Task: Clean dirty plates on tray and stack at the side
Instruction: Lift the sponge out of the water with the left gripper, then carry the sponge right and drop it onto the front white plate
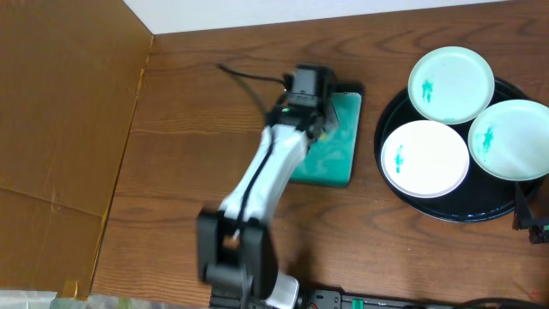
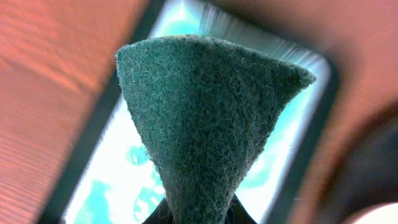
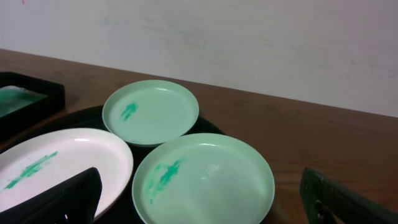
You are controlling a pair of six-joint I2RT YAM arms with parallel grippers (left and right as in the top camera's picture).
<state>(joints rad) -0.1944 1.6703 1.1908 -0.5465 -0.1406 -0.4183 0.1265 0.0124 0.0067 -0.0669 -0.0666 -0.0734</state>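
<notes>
The scouring pad (image 2: pixel 205 106) is in my left gripper and the plates are by my right gripper, so I should put the scouring pad down on the plate (image 1: pixel 425 159) nearest the teal tray.
One white and two pale green plates with teal smears lie on the round black tray (image 1: pixel 446 213): one at the back (image 1: pixel 452 83), one front left (image 1: pixel 425 159), one at the right (image 1: pixel 519 139). My left gripper (image 1: pixel 317 116) is over the teal rectangular tray (image 1: pixel 339 159). In the left wrist view it (image 2: pixel 199 214) is shut on a dark green scouring pad (image 2: pixel 205 112). My right gripper (image 3: pixel 199 180) is open and empty, low in front of the nearest plate (image 3: pixel 211 168). The other plates (image 3: pixel 151 112) (image 3: pixel 56 165) lie beyond and to the left. Only its edge (image 1: pixel 527 215) shows overhead.
A brown cardboard sheet (image 1: pixel 60 129) covers the table's left side. A black cable (image 1: pixel 249 77) hangs from my left arm. A power strip (image 1: pixel 386 300) lies along the front edge. A white wall stands behind the table. The teal tray's black edge shows in the right wrist view (image 3: pixel 25 99).
</notes>
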